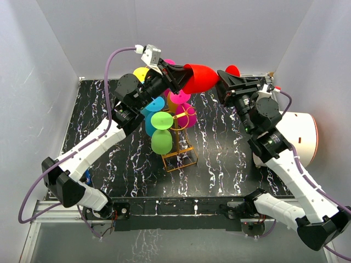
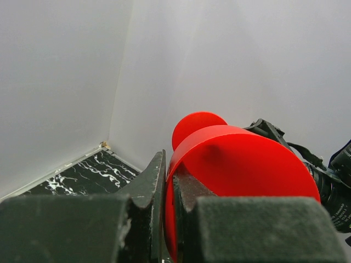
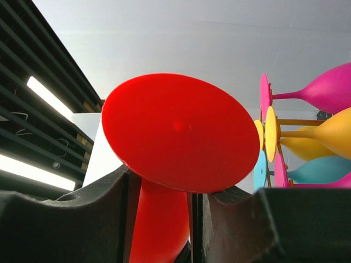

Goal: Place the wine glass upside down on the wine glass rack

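Note:
My left gripper is holding the red wine glass by its rim (image 1: 190,68), so it should let go and grab the foot (image 1: 233,70) of the glass once my right gripper turns the glass's bowl down.
A red wine glass (image 1: 200,78) hangs sideways in the air above the back of the table, held between both grippers. My left gripper (image 1: 174,76) is shut on the rim of its bowl; in the left wrist view the rim (image 2: 241,164) sits pinched between the fingers (image 2: 145,189). My right gripper (image 1: 224,83) is shut around the stem just below the round foot (image 3: 181,131). The golden wire wine glass rack (image 1: 178,156) stands mid-table just below and in front of the red glass. It also shows in the right wrist view (image 3: 299,121).
Several coloured glasses hang on the rack: green (image 1: 162,131), cyan (image 1: 153,109), pink (image 1: 180,98), yellow (image 1: 141,73). A white cylinder with an orange rim (image 1: 299,137) lies at the right. White walls close in the back and sides.

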`<action>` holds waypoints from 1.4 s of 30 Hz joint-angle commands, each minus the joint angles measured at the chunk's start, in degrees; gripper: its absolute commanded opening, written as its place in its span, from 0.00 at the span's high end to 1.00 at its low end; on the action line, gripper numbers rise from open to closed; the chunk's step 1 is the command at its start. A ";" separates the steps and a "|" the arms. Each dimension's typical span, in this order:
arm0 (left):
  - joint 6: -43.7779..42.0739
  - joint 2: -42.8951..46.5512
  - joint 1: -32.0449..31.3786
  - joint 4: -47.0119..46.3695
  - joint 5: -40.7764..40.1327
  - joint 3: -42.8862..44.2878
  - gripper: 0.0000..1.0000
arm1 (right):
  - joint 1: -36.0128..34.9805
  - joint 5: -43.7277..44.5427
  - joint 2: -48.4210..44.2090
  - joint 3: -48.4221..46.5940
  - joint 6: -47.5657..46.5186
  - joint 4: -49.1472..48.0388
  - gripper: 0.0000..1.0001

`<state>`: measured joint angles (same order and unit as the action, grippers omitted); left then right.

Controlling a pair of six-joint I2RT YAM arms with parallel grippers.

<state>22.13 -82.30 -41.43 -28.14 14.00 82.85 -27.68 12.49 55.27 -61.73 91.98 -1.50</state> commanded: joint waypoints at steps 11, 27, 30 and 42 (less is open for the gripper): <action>0.70 4.39 -0.41 -3.85 3.25 -1.59 1.00 | 0.00 1.39 -0.87 -2.69 -0.25 -2.64 1.00; 0.42 12.43 -0.49 0.34 0.21 -6.55 0.47 | 0.00 8.44 -2.06 -6.53 -9.20 -2.61 1.00; 0.67 14.83 -0.45 1.10 -0.31 -8.03 0.44 | 0.08 9.61 -2.36 -7.41 -13.74 -0.33 1.00; 12.86 16.20 -0.47 11.17 -3.17 -2.45 0.28 | 0.01 5.24 -6.40 -6.71 -45.02 -3.91 1.00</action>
<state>28.95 -65.82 -41.76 -22.85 12.38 75.26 -27.68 21.41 50.28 -66.26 62.11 -2.02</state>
